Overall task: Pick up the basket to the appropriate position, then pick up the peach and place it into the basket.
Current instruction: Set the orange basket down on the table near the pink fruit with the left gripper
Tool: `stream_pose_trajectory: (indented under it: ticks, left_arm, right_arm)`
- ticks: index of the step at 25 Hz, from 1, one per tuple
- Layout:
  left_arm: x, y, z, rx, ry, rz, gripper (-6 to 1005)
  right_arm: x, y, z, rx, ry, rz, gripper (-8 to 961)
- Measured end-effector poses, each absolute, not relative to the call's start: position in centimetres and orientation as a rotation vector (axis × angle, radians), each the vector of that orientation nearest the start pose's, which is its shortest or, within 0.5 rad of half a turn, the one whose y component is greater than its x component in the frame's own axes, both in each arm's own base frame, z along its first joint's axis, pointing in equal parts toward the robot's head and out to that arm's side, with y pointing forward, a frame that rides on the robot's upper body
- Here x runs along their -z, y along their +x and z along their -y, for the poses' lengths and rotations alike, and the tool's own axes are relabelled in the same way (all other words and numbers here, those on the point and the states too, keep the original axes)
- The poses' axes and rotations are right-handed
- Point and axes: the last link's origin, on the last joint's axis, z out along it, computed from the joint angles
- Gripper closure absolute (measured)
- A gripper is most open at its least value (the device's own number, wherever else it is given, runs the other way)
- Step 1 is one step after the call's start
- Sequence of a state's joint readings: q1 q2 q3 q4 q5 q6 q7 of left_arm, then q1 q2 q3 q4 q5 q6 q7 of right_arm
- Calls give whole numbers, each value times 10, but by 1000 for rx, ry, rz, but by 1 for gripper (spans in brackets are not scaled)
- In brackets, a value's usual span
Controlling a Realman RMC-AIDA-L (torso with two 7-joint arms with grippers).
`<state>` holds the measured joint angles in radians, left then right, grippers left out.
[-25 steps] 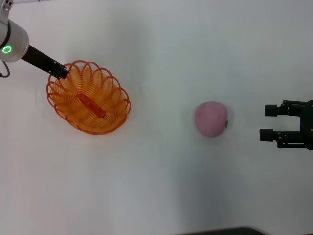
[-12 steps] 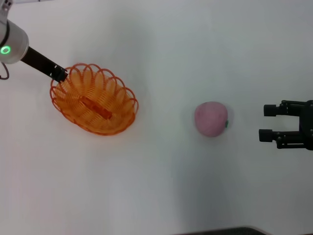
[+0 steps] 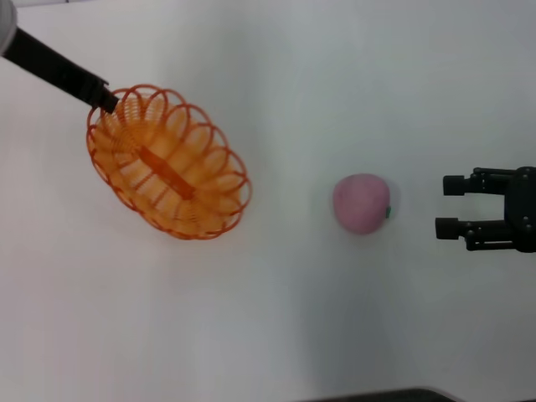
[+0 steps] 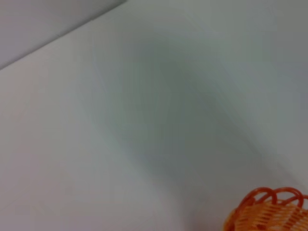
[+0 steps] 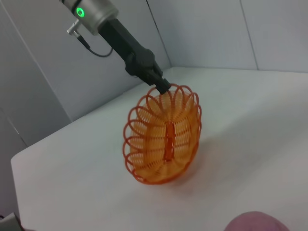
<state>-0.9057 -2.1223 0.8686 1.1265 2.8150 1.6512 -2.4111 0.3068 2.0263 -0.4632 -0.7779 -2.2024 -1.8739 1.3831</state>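
My left gripper should straighten the orange basket [image 3: 167,167], which hangs from it at a slant, then lower it flat onto the white table [image 3: 239,144] before I take the peach.
The orange wire basket [image 3: 167,163] hangs tilted above the white table at the left, held by its far rim in my left gripper [image 3: 106,99], which is shut on it. It also shows in the right wrist view [image 5: 163,142] and, as a rim edge, in the left wrist view [image 4: 267,211]. The pink peach [image 3: 362,203] lies on the table right of centre, with a small green mark on its right side; its top shows in the right wrist view [image 5: 257,222]. My right gripper [image 3: 448,206] is open, just right of the peach, apart from it.
The white table [image 3: 276,318] spreads around both objects. A grey wall [image 5: 43,86] stands behind the table's far edge in the right wrist view. A dark edge [image 3: 377,396] shows at the table's front.
My left gripper has lifted the basket and carried it toward the centre, tilting it more. My right gripper has shifted slightly toward the peach.
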Motion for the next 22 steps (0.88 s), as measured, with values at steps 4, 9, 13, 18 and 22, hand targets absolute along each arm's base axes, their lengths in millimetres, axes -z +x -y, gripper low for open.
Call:
stream_pose_trajectory:
  ticks: [4,9,13,18,22]
  left_arm:
    - [-45,-150,-400,-306,-2553,1135,963]
    - [-42,-161,-397,-148,-2431,1365,963]
    - [-35,-178,-391,-27,-2355,1494,962]
    - [-40,-206,-378,333,-2214,1726,952]
    - [-40,-230,-369,394,-2117,1794,944]
  right_arm:
    - [-53,331,-240,-640,-2734,-847,129]
    - [-51,330,-240,-642,-2739,-836,128]
    - [-49,329,-240,-648,-2742,-831,128]
    - [-46,327,-239,-655,-2749,-811,129]
    - [-41,325,-238,-666,-2757,-782,131]
